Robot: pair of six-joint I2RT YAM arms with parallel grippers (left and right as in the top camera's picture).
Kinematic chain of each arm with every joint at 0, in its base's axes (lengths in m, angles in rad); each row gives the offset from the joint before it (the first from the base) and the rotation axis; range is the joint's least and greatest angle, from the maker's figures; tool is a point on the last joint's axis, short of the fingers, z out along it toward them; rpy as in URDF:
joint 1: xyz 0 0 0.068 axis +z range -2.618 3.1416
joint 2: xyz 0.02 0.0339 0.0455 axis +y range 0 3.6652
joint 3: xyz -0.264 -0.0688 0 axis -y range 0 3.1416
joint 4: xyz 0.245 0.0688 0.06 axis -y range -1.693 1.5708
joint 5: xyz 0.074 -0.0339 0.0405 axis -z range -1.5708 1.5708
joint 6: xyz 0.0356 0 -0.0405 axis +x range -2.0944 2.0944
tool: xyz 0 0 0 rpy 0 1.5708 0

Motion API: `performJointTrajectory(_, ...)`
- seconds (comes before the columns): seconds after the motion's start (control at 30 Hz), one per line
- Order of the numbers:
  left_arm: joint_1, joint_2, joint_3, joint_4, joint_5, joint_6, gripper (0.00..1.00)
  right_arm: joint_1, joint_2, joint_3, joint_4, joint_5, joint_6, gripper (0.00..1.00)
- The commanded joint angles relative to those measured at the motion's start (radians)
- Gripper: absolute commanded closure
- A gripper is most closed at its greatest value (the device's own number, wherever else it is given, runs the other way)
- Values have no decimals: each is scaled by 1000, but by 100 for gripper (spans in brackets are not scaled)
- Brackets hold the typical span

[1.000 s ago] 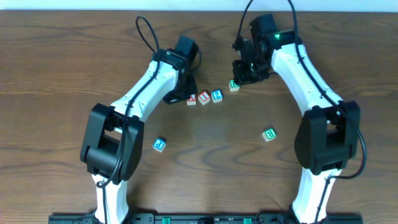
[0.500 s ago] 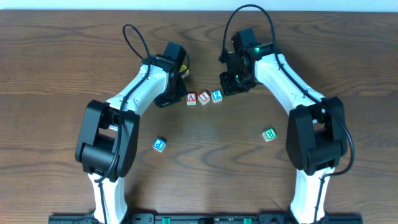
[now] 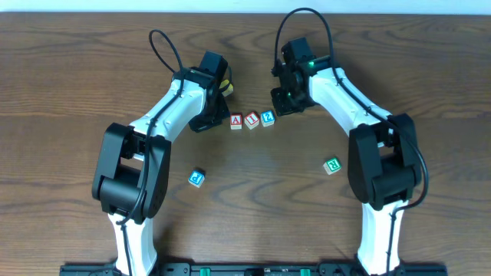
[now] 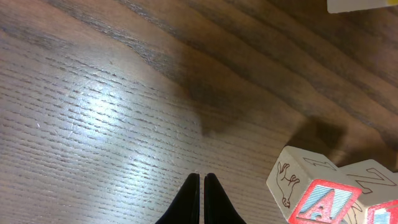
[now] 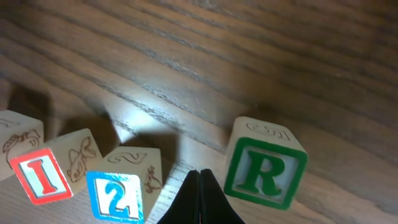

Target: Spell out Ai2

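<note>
The I block (image 3: 252, 120) is crooked in the row, so the robot's right gripper should push the 2 block (image 3: 267, 118) inward while the left gripper backs the A block.
Three blocks stand in a row on the table: a red A (image 3: 236, 121), a red I (image 3: 252, 120) and a blue 2 (image 3: 267, 118). My left gripper (image 3: 202, 123) is shut and empty, low over the wood just left of the A block (image 4: 317, 200). My right gripper (image 3: 278, 107) is shut and empty. In the right wrist view its tips (image 5: 199, 186) sit between the 2 block (image 5: 118, 194) and a green R block (image 5: 264, 168), with the I block (image 5: 37, 177) further left. The R block is hidden under the right arm in the overhead view.
A blue P block (image 3: 197, 178) lies at the front left. Another green block (image 3: 331, 165) lies at the front right. A pale object edge (image 4: 364, 5) shows at the top right of the left wrist view.
The right gripper moved left and closer to the 2 block, and the green R block went under it. The left gripper shifted left, away from the A block. The row has not moved.
</note>
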Motion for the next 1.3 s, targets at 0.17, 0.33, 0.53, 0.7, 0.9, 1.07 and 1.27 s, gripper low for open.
performJointTrajectory(0.17, 2, 4, -6, -8, -15, 5, 94, 13, 38, -2, 9, 222, 63, 98)
performJointTrajectory(0.33, 2, 4, -16, -3, -20, 5, 94, -35, 39, -1, -5, 329, 103, 98)
performJointTrajectory(0.53, 2, 4, -51, 58, -15, 4, 94, -24, 38, 0, -47, 127, 106, 98)
performJointTrajectory(0.7, 2, 4, -51, 84, -6, 2, 94, 9, 38, 0, -61, 56, 106, 98)
performJointTrajectory(0.9, 2, 17, -54, 125, 5, 4, 94, 28, 38, 0, -74, -8, 106, 98)
performJointTrajectory(1.07, 2, 42, -54, 148, 62, 4, 94, 30, 38, 0, -99, -14, 105, 98)
performJointTrajectory(1.27, 0, 50, -54, 165, 112, 4, 94, 31, 38, 0, -105, -44, 103, 98)
